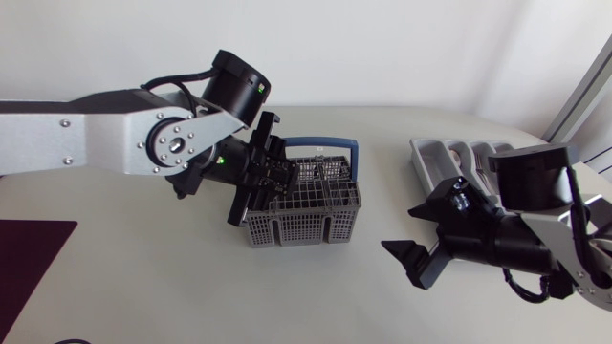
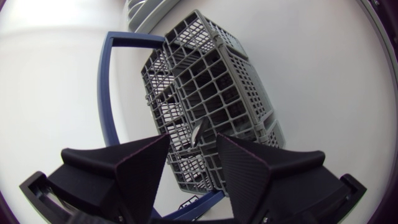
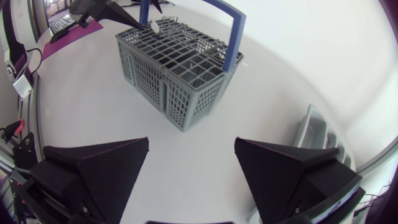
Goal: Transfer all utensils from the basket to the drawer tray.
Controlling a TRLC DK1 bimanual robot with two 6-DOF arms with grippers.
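My gripper will leave an empty basket [image 1: 304, 205] behind when it carries the metal spoon away, because a lone pale utensil tip [image 3: 155, 26] sticks up above the basket's grid.
The grey mesh basket [image 1: 304, 212] with a blue handle [image 1: 335, 145] stands mid-table. My left gripper [image 1: 260, 182] hangs over its left end, fingers open. In the left wrist view the basket [image 2: 217, 93] lies just ahead of the left gripper [image 2: 193, 163], and a thin metal utensil tip [image 2: 198, 132] pokes up from a cell between the fingers, untouched by either. The right wrist view shows the basket [image 3: 174, 68] and that pale utensil tip [image 3: 153, 26] at its far end. The grey drawer tray [image 1: 432, 158] sits at the right rear. My right gripper [image 1: 413, 260] is open and holds nothing, in front of the tray.
A dark purple mat [image 1: 29, 258] lies at the table's front left. Metal utensils [image 1: 470, 155] lie in the tray's compartments. The tray's edge [image 3: 309, 127] shows beside my right gripper [image 3: 191, 163]. Bare white tabletop separates basket and tray.
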